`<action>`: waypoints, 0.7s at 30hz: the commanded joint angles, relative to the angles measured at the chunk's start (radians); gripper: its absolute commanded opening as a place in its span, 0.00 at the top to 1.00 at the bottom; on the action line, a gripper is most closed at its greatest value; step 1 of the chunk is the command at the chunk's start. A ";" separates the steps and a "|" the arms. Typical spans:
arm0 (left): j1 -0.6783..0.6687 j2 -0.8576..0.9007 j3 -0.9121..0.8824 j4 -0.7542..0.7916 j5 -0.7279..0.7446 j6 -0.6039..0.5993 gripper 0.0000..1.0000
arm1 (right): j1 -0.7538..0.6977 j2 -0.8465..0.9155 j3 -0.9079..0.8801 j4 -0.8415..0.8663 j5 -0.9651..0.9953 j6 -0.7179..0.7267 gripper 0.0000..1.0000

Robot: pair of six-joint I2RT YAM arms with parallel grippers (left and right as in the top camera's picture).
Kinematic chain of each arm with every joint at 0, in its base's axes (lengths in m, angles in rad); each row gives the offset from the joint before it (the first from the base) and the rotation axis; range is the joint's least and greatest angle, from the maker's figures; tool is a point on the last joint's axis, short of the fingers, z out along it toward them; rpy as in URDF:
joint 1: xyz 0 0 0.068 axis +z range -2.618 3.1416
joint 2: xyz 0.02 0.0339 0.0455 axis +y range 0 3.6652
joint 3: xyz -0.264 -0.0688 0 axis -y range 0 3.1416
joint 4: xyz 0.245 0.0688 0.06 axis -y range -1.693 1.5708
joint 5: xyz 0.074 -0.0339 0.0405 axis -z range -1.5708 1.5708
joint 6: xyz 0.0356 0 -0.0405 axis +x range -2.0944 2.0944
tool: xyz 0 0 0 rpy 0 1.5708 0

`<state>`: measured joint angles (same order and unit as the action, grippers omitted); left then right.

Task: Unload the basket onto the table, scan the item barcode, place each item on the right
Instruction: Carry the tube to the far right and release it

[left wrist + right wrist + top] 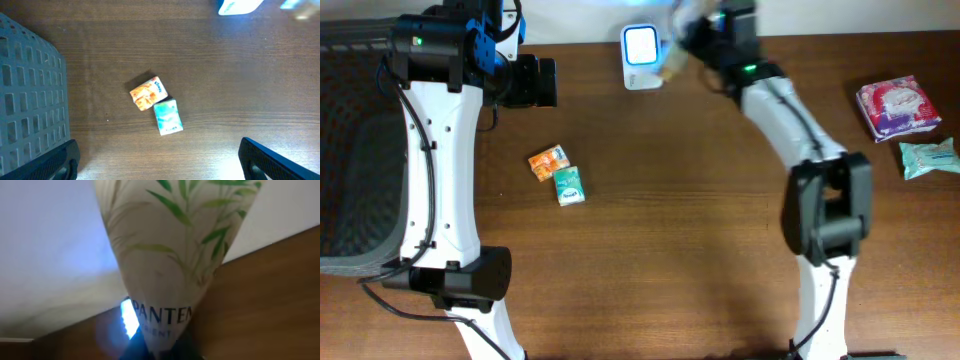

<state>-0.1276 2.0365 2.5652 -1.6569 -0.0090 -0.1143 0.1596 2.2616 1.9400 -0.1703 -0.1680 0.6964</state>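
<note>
My right gripper should keep going, because the wood beside the pale green pack (930, 157) is free for the white Pantene pack. It should move on to that spot (926, 187) and let go of the white Pantene pack there.
A white Pantene pack (170, 245) printed with green leaves fills the right wrist view. My right gripper (165, 350) is shut on its lower end. From overhead the pack (673, 66) is a pale blur held by my right gripper (692, 40) just right of the white barcode scanner (642, 57), whose window glows blue. That blue glow (129, 320) shows behind the pack's left edge. My left gripper (545, 82) hangs open left of the scanner with nothing between its fingers (270, 160).
An orange pack (547, 161) and a teal pack (569, 186) lie side by side left of centre. A pink pack (897, 105) and a pale green pack (928, 157) sit at the right edge. A grey basket (350, 150) stands at the far left.
</note>
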 commanded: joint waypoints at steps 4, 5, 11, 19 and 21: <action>0.003 0.000 0.001 0.001 -0.006 -0.005 0.01 | -0.341 -0.225 0.022 -0.432 0.142 -0.315 0.96; 0.003 0.000 0.001 0.001 -0.006 -0.005 0.01 | -0.409 -0.225 0.022 -0.511 0.171 -0.314 0.96; 0.003 0.000 0.001 0.001 -0.006 -0.005 0.01 | -0.764 -0.206 0.022 -0.760 0.210 -0.130 0.96; 0.003 0.000 0.001 0.001 -0.006 -0.005 0.01 | -0.942 -0.192 -0.151 -0.718 0.233 -0.131 0.96; 0.003 0.000 0.001 0.001 -0.006 -0.005 0.01 | -0.948 -0.183 -0.196 -0.669 0.233 -0.138 0.96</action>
<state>-0.1276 2.0365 2.5652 -1.6566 -0.0090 -0.1139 -0.7792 2.0766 1.7901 -0.8841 0.0498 0.5537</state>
